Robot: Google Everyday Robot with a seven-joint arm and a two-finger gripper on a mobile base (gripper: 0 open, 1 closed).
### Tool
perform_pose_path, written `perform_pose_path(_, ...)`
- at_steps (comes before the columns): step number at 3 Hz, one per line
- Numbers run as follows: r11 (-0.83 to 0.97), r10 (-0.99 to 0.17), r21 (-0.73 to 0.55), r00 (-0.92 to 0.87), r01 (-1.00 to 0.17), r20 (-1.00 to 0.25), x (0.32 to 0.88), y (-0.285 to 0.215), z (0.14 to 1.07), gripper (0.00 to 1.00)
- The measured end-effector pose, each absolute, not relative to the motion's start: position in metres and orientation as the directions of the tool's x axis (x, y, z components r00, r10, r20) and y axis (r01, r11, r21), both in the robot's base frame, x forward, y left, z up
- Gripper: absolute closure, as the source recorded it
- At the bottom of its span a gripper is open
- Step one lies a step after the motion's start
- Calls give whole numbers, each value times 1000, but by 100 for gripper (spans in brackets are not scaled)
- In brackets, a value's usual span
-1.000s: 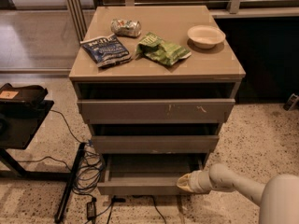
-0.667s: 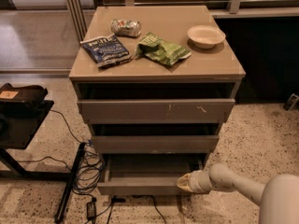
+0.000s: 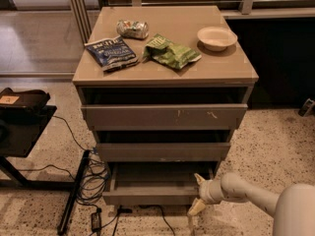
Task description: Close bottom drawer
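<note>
The robot's gripper has its spread fingers on both sides of the end of the bottom drawer's front [image 3: 191, 198], so it should back off, come in low against the drawer front's flat side [image 3: 179, 199] and push the drawer in.
The bottom drawer [image 3: 150, 198] is the lowest of three in the grey-taupe cabinet [image 3: 165, 75]. It stands pulled out, its shallow tray showing, with a plain flat front. My gripper [image 3: 197, 194] is low at the right, at the right end of the drawer's front. Its pale fingers [image 3: 194, 208] are spread apart, one pointing up and one down, with nothing between them. The white arm [image 3: 256, 195] runs in from the lower right corner.
The middle drawer [image 3: 162, 151] and the scratched top drawer [image 3: 165, 117] also stand slightly out. On the cabinet top lie a blue bag [image 3: 111, 52], a green bag [image 3: 170, 53], a crumpled can [image 3: 132, 29] and a white bowl [image 3: 216, 37]. Cables [image 3: 91, 181] and a black stand [image 3: 22, 122] are at the left.
The gripper's fingers now look spread apart at the drawer's right end. The drawer has not visibly moved.
</note>
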State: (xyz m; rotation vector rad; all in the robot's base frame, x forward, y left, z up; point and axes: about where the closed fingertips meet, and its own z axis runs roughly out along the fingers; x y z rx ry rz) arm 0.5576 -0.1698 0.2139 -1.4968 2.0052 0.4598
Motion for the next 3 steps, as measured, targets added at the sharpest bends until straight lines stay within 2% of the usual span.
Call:
perform_pose_path(2, 288, -746, -71, -177, -955, -641, 548, -165, 217, 0)
perform_pose_path(3, 280, -740, -72, -168, -957, -651, 513, -174, 226, 19)
